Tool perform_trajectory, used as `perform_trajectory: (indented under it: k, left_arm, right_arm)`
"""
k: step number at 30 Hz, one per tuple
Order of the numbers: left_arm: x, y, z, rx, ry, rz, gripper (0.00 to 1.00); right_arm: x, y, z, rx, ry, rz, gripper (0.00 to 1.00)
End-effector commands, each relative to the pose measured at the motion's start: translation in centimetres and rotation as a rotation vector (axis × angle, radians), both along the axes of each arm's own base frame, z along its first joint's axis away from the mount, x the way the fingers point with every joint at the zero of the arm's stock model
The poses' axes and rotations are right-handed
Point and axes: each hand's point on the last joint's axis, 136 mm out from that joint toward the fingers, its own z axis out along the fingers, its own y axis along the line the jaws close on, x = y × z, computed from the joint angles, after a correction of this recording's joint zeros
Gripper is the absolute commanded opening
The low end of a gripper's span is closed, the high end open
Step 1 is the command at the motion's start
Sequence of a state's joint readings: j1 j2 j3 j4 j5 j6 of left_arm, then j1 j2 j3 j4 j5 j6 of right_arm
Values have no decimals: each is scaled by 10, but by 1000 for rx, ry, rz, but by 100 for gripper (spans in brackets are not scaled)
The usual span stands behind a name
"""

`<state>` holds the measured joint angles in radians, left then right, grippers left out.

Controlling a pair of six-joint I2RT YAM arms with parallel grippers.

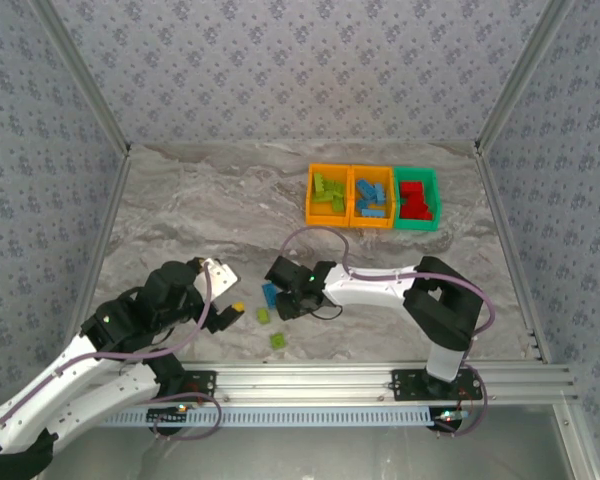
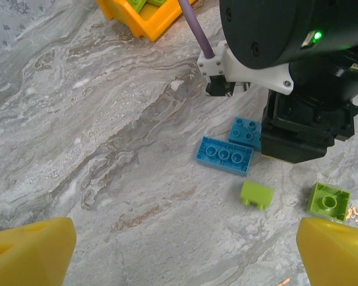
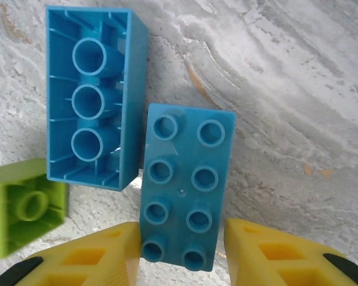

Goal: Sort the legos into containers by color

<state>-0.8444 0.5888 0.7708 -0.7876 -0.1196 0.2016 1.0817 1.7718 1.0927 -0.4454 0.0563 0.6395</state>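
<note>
My left gripper should hold off from the green lego until my right gripper takes its blue lego [image 2: 225,156] away, because my right gripper's wrist crowds the space by the green lego.
My right gripper [image 3: 182,256] is low over the table, its yellow fingers [image 3: 101,256] straddling the near end of a studded blue lego [image 3: 185,185]. The left pad touches the brick; a thin gap remains at the right pad. Beside it lies an upside-down blue lego [image 3: 95,95] and a green lego [image 3: 24,205]. My left gripper [image 2: 185,256] hovers wide open over bare table, nothing between its fingers [image 2: 30,250]. Ahead of it lie the two blue legos [image 2: 225,155] and two green legos [image 2: 256,194], [image 2: 329,201]. The containers at the back hold sorted legos: green in the left orange bin [image 1: 310,195], blue in the middle orange bin [image 1: 371,222], red in the green bin [image 1: 417,226].
The right arm's black wrist [image 2: 304,119] stands just beyond the loose bricks, close to my left gripper [image 1: 228,297]. Metal frame rails run along the table's near edge [image 1: 330,380], and patterned walls close off the back and both sides.
</note>
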Motion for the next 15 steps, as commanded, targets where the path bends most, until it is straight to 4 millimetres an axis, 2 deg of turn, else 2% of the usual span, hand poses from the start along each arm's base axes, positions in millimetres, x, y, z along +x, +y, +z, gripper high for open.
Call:
perform_trajectory:
  k: [1, 5, 7, 11, 15]
  left_arm:
    - [1, -3, 3, -18, -19, -14, 96]
    - [2, -5, 2, -19, -22, -17, 96]
    - [1, -6, 1, -17, -20, -27, 97]
    - [-7, -8, -8, 3, 7, -81, 99]
    - [-21, -12, -22, 48, 27, -193, 99]
  right_arm:
    - [-1, -24, -1, -82, -24, -19, 45]
    - [0, -17, 0, -70, -24, 20, 60]
    - [1, -13, -6, -78, -12, 24, 62]
    - [4, -2, -16, -77, 3, 22, 53]
    - [9, -5, -18, -84, -4, -2, 39]
